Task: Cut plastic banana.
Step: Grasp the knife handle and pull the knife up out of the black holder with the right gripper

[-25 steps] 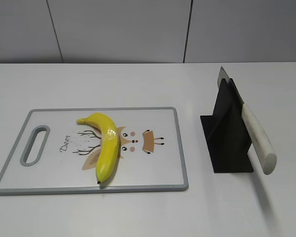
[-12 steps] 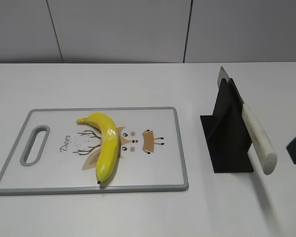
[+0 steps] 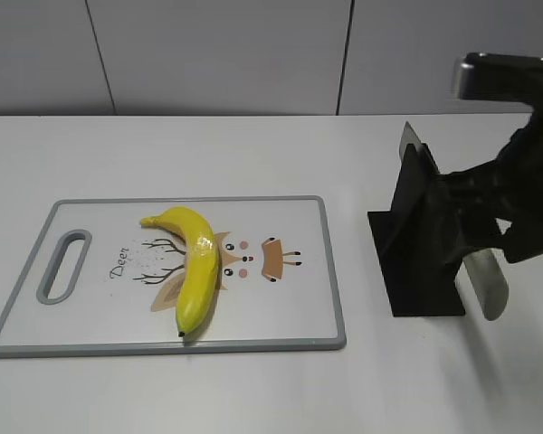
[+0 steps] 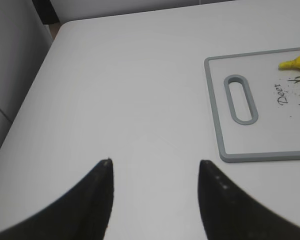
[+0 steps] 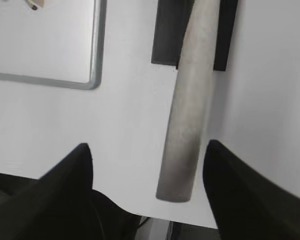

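Observation:
The knife [image 3: 487, 285] should come free when I lift it, and the black stand should stay in place, because the stand has a broad flat foot [image 3: 423, 298].
The plastic banana [image 3: 197, 267], glossy yellow and whole, lies on the cutting board [image 3: 330, 271] left of centre. Its tip shows in the left wrist view [image 4: 297, 62]. A knife with a pale handle [image 5: 190, 110] rests in a black stand [image 3: 416, 262], and its handle end [image 3: 490, 291] sticks out toward the front. My right gripper [image 5: 147, 147] is open. The handle lies between its fingers, nearer the right one, and is not gripped. The right arm [image 3: 516, 199] covers most of the handle in the exterior view. My left gripper [image 4: 155, 162] is open and empty over bare table, left of the board [image 4: 215, 110].
The board's grey rim corner [image 5: 95, 60] lies left of the stand [image 5: 167, 30]. The board's handle slot [image 3: 63, 265] is at its left end. The knife blade tip [image 3: 409, 137] pokes up behind the stand. A wall runs along the table's far edge.
My right arm has come in from the right edge of the exterior view and now hangs over the knife handle. The banana, board and knife have not moved.

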You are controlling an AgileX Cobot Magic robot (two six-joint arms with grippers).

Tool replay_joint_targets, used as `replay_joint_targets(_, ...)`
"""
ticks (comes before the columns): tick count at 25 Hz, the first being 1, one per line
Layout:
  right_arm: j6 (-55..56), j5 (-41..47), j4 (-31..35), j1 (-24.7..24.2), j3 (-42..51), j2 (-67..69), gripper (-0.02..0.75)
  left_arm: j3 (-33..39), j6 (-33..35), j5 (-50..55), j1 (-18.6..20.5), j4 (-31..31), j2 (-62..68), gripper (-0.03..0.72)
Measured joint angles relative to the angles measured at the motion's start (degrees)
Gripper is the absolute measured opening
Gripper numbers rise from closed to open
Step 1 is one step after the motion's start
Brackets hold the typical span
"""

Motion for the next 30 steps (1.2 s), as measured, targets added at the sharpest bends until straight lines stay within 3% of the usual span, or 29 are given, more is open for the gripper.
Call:
replay_joint_targets(6,4.0,-1.0,-4.2,0.0,0.0,6.5,0.504,0.0,0.0,0.0,0.0,0.0,0.0,0.502)
replay_joint_targets(13,5.3,-3.5,-4.3,0.0,0.0,10.8,0.425,0.0,0.0,0.0,0.0,0.0,0.0,0.502)
replay_joint_targets(16,6.4,-2.7,-4.3,0.0,0.0,11.9,0.346,0.0,0.0,0.0,0.0,0.0,0.0,0.502)
replay_joint_targets(19,6.8,-2.0,-4.8,0.0,0.0,12.0,0.183,0.0,0.0,0.0,0.0,0.0,0.0,0.502)
replay_joint_targets(20,7.2,-1.7,-5.1,-0.1,0.0,12.0,0.162,0.0,0.0,0.0,0.0,0.0,0.0,0.502)
replay_joint_targets(30,7.4,-1.4,-5.0,-0.1,0.0,12.0,0.162,0.0,0.0,0.0,0.0,0.0,0.0,0.502)
